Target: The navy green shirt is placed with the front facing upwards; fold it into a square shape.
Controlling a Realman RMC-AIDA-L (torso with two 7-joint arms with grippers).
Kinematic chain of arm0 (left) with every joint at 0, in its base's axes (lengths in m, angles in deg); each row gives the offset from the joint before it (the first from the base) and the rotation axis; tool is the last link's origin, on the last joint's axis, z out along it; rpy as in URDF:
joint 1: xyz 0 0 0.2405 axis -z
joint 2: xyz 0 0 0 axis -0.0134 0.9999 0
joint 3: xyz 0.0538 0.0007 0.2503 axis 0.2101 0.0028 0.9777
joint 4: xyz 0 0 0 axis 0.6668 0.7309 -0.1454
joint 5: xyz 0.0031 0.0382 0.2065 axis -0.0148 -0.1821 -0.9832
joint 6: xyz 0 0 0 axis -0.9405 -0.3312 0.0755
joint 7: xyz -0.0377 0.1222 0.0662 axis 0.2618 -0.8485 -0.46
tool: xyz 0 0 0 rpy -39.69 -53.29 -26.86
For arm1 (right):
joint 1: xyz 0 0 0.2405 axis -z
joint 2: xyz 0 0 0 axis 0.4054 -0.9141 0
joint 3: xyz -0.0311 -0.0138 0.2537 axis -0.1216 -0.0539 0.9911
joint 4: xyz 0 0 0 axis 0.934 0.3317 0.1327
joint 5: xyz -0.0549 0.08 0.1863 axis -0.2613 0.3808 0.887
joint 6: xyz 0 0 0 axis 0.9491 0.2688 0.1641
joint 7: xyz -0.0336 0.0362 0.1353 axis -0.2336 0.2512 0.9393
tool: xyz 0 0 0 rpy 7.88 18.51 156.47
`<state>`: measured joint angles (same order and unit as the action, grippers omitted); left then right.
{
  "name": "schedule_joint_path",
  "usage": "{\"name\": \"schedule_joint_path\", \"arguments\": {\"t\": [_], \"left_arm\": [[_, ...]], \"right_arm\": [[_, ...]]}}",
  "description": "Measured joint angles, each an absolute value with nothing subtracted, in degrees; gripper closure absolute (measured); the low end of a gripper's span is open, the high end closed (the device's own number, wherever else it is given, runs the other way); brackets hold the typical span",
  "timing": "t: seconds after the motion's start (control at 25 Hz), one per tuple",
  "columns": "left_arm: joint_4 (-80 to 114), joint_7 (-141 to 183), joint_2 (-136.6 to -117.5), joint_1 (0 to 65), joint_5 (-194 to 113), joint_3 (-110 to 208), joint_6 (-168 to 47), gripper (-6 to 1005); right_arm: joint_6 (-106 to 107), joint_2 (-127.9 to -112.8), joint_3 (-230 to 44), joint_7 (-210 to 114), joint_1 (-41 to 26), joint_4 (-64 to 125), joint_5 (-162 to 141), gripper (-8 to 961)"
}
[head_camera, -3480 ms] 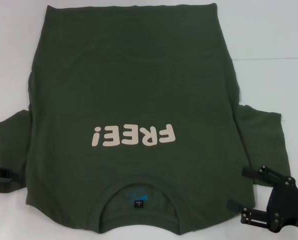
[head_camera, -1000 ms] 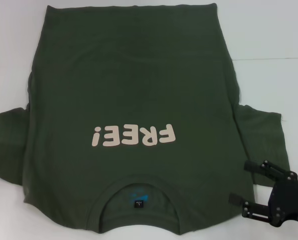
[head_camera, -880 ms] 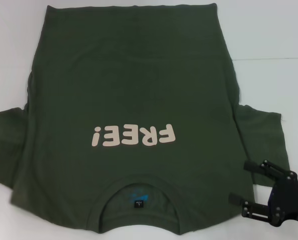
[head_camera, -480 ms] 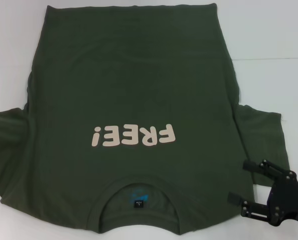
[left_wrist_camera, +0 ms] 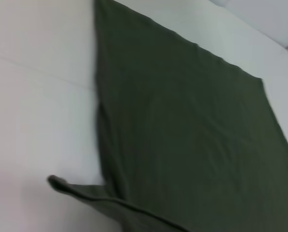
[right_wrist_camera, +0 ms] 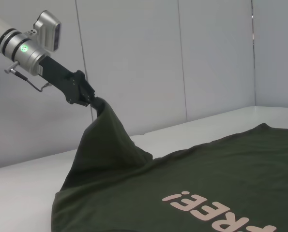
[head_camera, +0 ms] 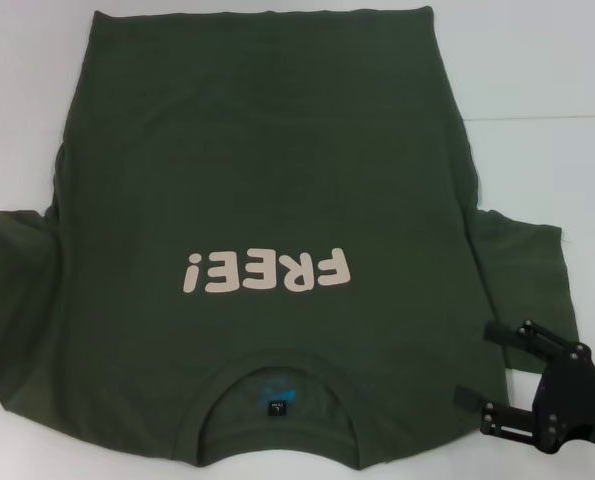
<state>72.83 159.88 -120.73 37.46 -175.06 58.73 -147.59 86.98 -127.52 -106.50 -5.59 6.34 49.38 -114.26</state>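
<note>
The raised sleeve hangs by its loose end next to the flat front of the shirt, so the robot's left gripper keeps carrying it inward until it reaches the FREE! lettering.
The navy green shirt lies front up on the white table, its pale "FREE!" lettering and collar toward me. My left gripper is out of the head view; the right wrist view shows it shut on the shirt's left sleeve, holding the cloth up in a peak above the table. In the head view that sleeve spreads to the left edge. My right gripper stands open at the near right, its fingers straddling the near edge of the right sleeve.
The white table runs past the shirt on the far right, with a thin seam line across it. Pale wall panels stand behind the table. The left wrist view looks down on the shirt's body.
The left gripper has left the head view, taking the left sleeve up with it; the sleeve now looks larger and reaches the left edge. The right gripper has barely shifted.
</note>
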Motion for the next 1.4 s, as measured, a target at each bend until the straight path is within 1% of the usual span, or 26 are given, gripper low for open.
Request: {"name": "schedule_joint_path", "arguments": {"t": [0.24, 0.44, 0.8, 1.0, 1.12, 1.4], "left_arm": [[72.2, 159.9, -122.62, 38.5, -172.9, 59.5, -147.8, 996], [71.4, 160.0, -124.84, 39.1, -170.6, 62.2, -147.2, 996], [69.6, 159.7, -130.4, 39.5, -169.5, 69.0, -143.0, 995], [66.3, 159.1, -132.79, 39.2, -169.5, 71.0, -138.8, 995], [63.3, 158.1, -133.45, 39.2, -168.4, 71.1, -136.5, 995], [58.4, 157.3, -133.67, 38.7, -165.9, 71.1, -133.7, 995]], "right_arm": [[87.1, -127.52, -106.5, -5.6, 6.3, 49.2, -114.3, 26], [87.2, -127.55, -106.6, -5.7, 6.3, 49.2, -114.3, 26], [87.3, -127.55, -106.6, -5.8, 6.5, 49.1, -114.4, 26], [87.3, -127.54, -106.6, -5.8, 6.5, 49.1, -114.4, 26], [87.3, -127.57, -106.6, -5.9, 6.5, 49.0, -114.4, 26], [87.1, -127.49, -106.5, -6.0, 6.4, 48.5, -114.3, 26]]}}
